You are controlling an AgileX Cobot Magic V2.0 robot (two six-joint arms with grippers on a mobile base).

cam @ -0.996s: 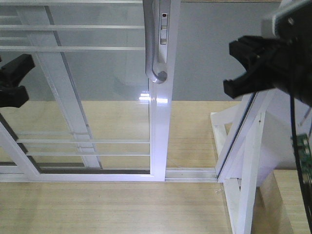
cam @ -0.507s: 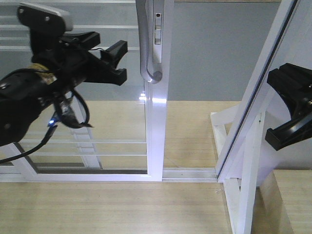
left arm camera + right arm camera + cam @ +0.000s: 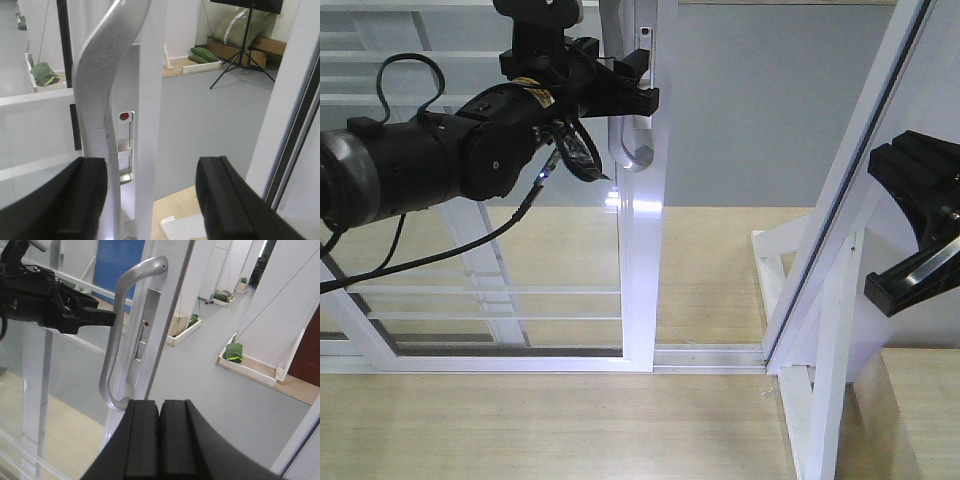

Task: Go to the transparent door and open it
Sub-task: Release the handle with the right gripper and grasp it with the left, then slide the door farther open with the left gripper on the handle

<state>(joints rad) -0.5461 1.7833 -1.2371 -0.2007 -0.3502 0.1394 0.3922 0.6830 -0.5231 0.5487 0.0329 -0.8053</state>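
A straight floor track [image 3: 708,358] lies between the transparent door [image 3: 639,270] and the jamb post, so the door will move sideways along the track when I pull the door's handle.
The transparent door [image 3: 646,262] is a glass panel in a glossy white frame with thin white bars. Its curved grey handle [image 3: 636,152] and lock plate [image 3: 141,347] sit on the right stile. My left gripper [image 3: 620,75] is open at the handle's upper part. In the left wrist view its jaws [image 3: 152,167] straddle the white stile [image 3: 150,125], and the handle [image 3: 100,100] runs down just behind the left finger [image 3: 75,200]. My right gripper [image 3: 160,440] is shut and empty, off to the right [image 3: 920,225], apart from the door.
A bare white jamb post with a dark seal strip [image 3: 845,215] leans across the right side, on a white brace [image 3: 820,385]. A floor track [image 3: 710,355] runs between door and post. A second white-framed glass panel [image 3: 450,210] stands behind on the left.
My left arm has swung right and up, from beside the glass to the handle, with its jaws open. My right gripper moved to the right edge a second ago and has stayed there since.
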